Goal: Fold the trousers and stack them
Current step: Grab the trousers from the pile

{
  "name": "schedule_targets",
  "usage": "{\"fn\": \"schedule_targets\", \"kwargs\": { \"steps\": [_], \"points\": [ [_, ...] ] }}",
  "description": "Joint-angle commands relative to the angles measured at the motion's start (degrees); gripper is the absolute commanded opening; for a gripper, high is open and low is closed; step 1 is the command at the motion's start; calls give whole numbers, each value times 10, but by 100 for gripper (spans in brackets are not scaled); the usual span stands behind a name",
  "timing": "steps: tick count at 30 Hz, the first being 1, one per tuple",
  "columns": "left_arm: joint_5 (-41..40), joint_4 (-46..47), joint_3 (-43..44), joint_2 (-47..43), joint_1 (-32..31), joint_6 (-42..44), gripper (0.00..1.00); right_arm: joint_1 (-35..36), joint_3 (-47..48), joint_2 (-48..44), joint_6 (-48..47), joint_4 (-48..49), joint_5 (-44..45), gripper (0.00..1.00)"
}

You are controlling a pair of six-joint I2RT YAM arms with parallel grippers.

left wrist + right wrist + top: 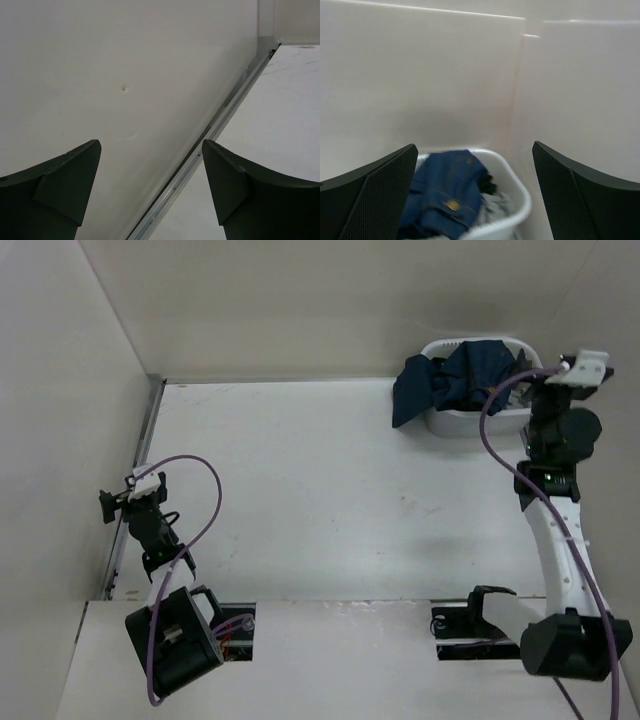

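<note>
My open right gripper should continue to reach for the trousers over the basket rim until it closes on their raised fold (490, 362), because the trousers lie on top of the grey garment (489, 205).
The trousers (455, 380), dark navy denim, lie bunched in a white basket (470, 423) at the table's far right, one part hanging over its left rim. The right wrist view shows the trousers (447, 192) with a tan patch, above the basket rim (515, 220). My right gripper (585, 367) hovers just right of the basket, open and empty; from the wrist camera this gripper (475, 150) looks over the basket toward the wall corner. My left gripper (130, 490) stands open and empty at the table's left edge, and there the gripper (151, 145) faces the side wall.
A light grey garment (497, 210) and a black one (487, 184) lie in the basket beside the jeans. White walls close in the table's back and left side, with a metal rail (220, 115) along the left wall's foot. Purple cables loop over both arms.
</note>
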Motion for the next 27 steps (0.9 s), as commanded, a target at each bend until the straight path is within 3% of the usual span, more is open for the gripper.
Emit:
{"fn": "schedule_targets", "kwargs": {
  "steps": [1,4,7,10,13,20,21,22,24,25,27],
  "points": [
    [1,38,13,-1,1,-1,84,68,143,92,11,-264,120,100],
    [2,37,13,-2,1,-2,84,96,232,168,51,-306,109,100],
    [2,38,13,0,1,-1,84,74,430,325,124,-508,62,100],
    [-1,40,15,4,1,0,84,71,581,462,139,-638,53,100],
    [-1,38,17,7,2,1,84,72,636,539,147,-662,85,100],
    [-1,37,18,10,5,-2,84,72,649,613,181,-644,153,99],
    [-1,37,19,10,6,-2,84,72,649,616,183,-640,154,82],
    [-1,37,19,10,6,-2,84,72,646,616,183,-636,154,73],
    [-1,37,19,10,6,-2,84,72,631,597,182,-614,167,15],
    [-1,37,19,10,6,-3,84,72,621,585,182,-600,185,2],
    [-1,37,19,9,6,-3,84,83,606,551,167,-565,226,0]
  ]
}}
